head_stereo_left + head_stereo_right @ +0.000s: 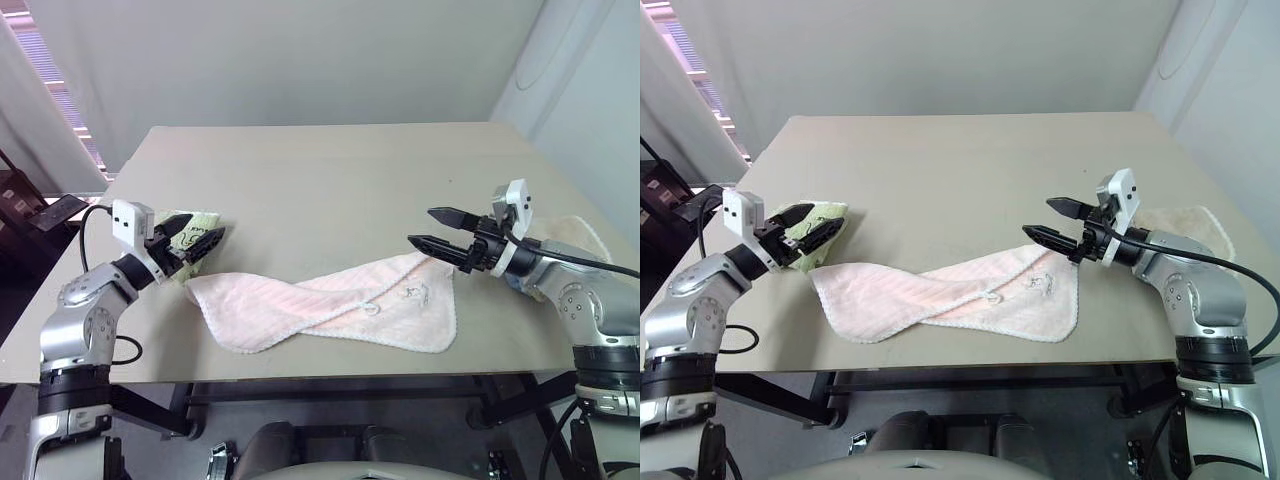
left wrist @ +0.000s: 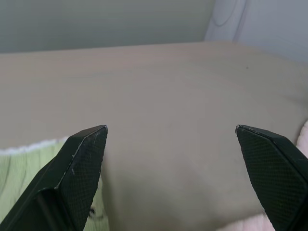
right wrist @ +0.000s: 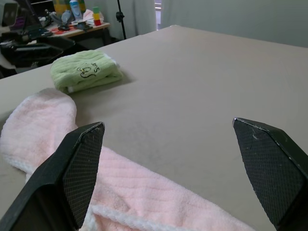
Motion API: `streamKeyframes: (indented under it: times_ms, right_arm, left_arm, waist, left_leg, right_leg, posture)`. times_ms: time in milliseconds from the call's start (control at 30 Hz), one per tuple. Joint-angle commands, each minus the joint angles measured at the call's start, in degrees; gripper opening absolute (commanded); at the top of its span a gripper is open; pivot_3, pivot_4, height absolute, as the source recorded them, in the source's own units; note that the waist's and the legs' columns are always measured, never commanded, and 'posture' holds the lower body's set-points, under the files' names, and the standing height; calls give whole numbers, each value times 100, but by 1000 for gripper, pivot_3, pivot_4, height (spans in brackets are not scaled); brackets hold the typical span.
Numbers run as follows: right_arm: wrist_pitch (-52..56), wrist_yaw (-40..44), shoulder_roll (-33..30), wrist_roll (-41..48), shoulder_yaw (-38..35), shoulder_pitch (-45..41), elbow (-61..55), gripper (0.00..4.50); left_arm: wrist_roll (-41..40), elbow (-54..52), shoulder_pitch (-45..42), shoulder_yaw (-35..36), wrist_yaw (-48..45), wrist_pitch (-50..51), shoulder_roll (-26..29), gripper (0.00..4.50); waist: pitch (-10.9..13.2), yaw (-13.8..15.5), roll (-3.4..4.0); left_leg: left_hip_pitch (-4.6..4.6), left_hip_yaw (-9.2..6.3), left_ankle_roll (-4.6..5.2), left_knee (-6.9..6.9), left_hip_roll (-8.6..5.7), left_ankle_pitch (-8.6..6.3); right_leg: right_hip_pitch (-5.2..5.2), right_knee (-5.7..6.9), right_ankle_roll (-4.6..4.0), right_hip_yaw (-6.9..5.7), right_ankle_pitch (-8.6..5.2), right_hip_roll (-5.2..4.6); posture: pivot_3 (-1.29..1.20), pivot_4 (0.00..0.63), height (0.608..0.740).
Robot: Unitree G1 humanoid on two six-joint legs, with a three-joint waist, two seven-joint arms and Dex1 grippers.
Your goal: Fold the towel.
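Observation:
My fingers are about to stretch the pale pink towel (image 1: 250, 308), and it will untwist into a long doubled piece, because white trim crosses the towel's middle (image 1: 320, 322) in a loose twist.
The pale pink towel (image 1: 330, 305) lies crumpled and twisted along the table's near edge, with white trim, a small loop and a dark embroidered mark showing. My left gripper (image 1: 196, 237) hovers open above the towel's left end, over the folded green towel. My right gripper (image 1: 438, 230) hangs open just above the towel's right corner, holding nothing. From the right wrist, the pink towel (image 3: 144, 192) spreads below the open fingers.
A folded light-green towel (image 1: 812, 222) sits at the left, beside the pink towel's left end. A folded beige towel (image 1: 1185, 222) lies at the right edge, behind my right arm. The tan table (image 1: 320, 180) stretches bare towards the back wall.

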Motion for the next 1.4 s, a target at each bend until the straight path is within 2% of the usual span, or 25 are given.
streamKeyframes:
  times_ms: [33, 367, 500, 633, 833, 1133, 1400]
  right_arm:
    - [88, 23, -63, 211, -234, -236, -17, 4463]
    - [-62, -41, -417, -343, -38, -480, 672, 4463]
    - [-433, -230, -171, -599, -10, -450, 966, 4463]
    - [-632, -255, -77, -829, 56, -482, 1430, 4463]
    - [-1115, -119, -149, -1209, 149, -443, 2008, 4463]
    - [-1510, -75, -66, -2104, 683, -1345, 4023, 4463]
    - [-2467, -458, 224, -2657, 790, -2149, 5615, 4463]
  left_arm:
    - [-101, -299, 9, 152, 127, -45, -57, 4500]
    - [-541, -968, 273, -22, -221, 563, 20, 4500]
    - [-506, -977, 360, -67, -129, 684, -27, 4500]
    - [-392, -943, 472, -457, -297, 644, -204, 4500]
    - [-311, -954, 455, -641, -306, 580, -240, 4500]
    - [-209, -870, 286, -680, -317, 501, -301, 4500]
    - [-247, -878, 220, -572, -137, 490, -442, 4500]
  waist:
    - [0, 5, 0]
    - [-1, 10, -1]
    - [-2, -9, 1]
    - [-4, -11, 3]
    - [-4, -7, 4]
    - [-5, -139, 6]
    - [-6, -145, 8]
  left_leg:
    - [0, 0, 0, 0, 0, 0]
    - [-2, 0, 0, -9, 0, 0]
    - [-5, 0, 0, -17, 1, 0]
    - [-4, 1, 0, -13, 1, 0]
    - [-4, 0, 0, -9, 1, 0]
    - [-3, 1, 0, -6, 1, 0]
    - [-1, 1, -2, -6, 2, 2]
  right_leg:
    - [0, 0, -1, 0, 0, 0]
    - [9, -45, -15, -9, 14, -3]
    - [9, -52, -13, -10, 16, -3]
    - [13, -51, -9, -11, 20, -3]
    - [15, -55, -7, -12, 28, -3]
    - [17, -55, -8, -12, 32, -2]
    - [17, -54, 13, -15, 45, -1]
  posture:
    - [0, 0, 730]
    - [0, 0, 730]
    - [0, 0, 730]
    - [0, 0, 730]
    - [0, 0, 730]
    - [0, 0, 730]
    - [0, 0, 730]
